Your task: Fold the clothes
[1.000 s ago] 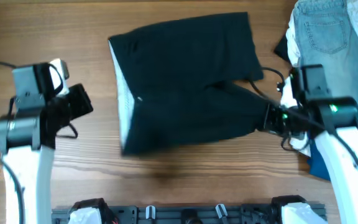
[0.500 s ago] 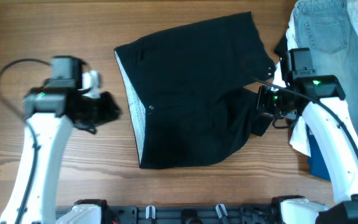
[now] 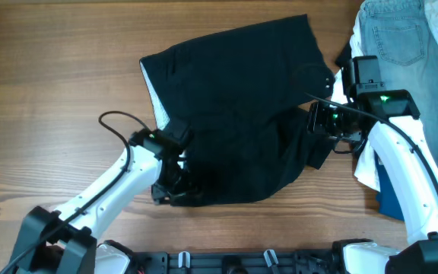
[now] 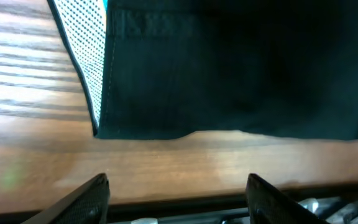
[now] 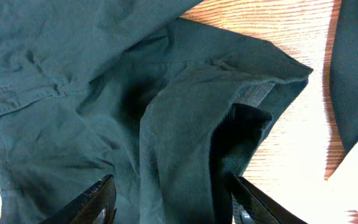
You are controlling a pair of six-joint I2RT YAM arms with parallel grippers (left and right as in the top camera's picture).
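The black shorts' mesh-lined corner (image 4: 97,127) lies free ahead of my open left gripper, so I keep moving onto it until my fingers close on cloth and lining (image 4: 100,109).
Black shorts (image 3: 238,114) lie spread across the middle of the table, the right leg rumpled into folds (image 5: 185,124). White mesh lining (image 4: 86,43) shows along their left edge. My left gripper (image 3: 172,186) hovers at the shorts' front-left corner. In the left wrist view the left gripper (image 4: 178,199) is open over bare wood, just short of the hem (image 4: 229,127). My right gripper (image 3: 315,122) is over the rumpled right leg. In the right wrist view it (image 5: 173,208) is open, with a ridge of fabric lying between the fingers (image 5: 95,202).
A pile of other clothes sits at the back right: light blue jeans (image 3: 398,38), a white garment (image 3: 367,164) and dark blue cloth (image 3: 390,202). The wooden table (image 3: 67,61) runs bare to the left. A black rail (image 3: 234,262) lines the front edge.
Both grippers have gone from shut to open. The left arm swung from the table's left side to the shorts' front-left corner. The right gripper let go of the leg and pulled back slightly.
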